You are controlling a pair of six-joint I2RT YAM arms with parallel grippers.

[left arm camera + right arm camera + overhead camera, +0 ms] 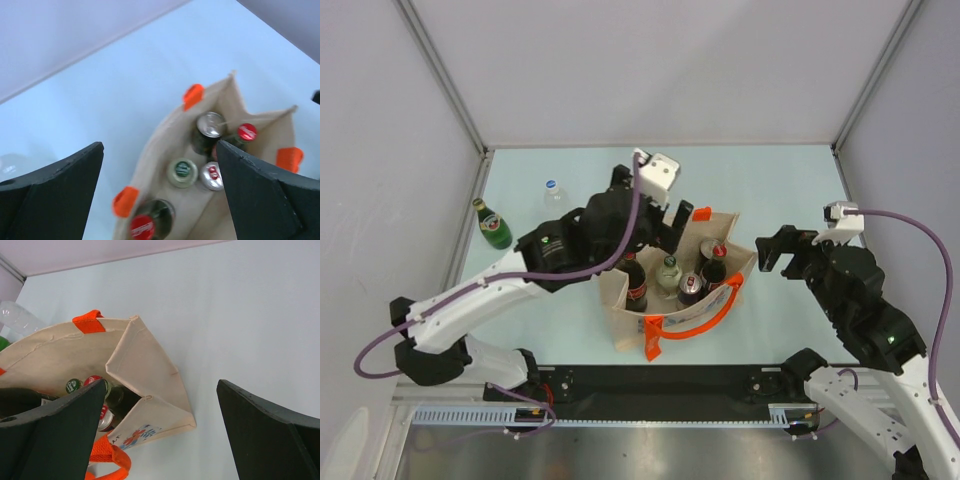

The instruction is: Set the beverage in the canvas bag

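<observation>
The green glass bottle (pixel 494 229) stands clear of the water bottle. My left gripper should go on moving toward the green bottle's neck (pixel 481 208) and close there.
The beige canvas bag (pixel 630 325) with orange handles (pixel 705 312) stands open at the table's middle. Inside stand a dark bottle with a red cap (pixel 635 280), a green-capped bottle (pixel 668 272), silver-topped cans (pixel 690 288) and another red-capped bottle (pixel 718 252). My left gripper (pixel 670 232) hovers over the bag's far left part, open and empty. In the left wrist view its fingers (pixel 55 195) frame the bag's mouth (pixel 165 145) and the green cap (pixel 183 171). My right gripper (pixel 772 252) is open and empty just right of the bag. Its view shows the bag's folded end (pixel 145 365).
A green glass bottle (pixel 492 225) and a clear water bottle with a blue cap (pixel 553 195) stand at the table's far left. Grey walls with metal frame posts (pixel 440 75) enclose the table on three sides.
</observation>
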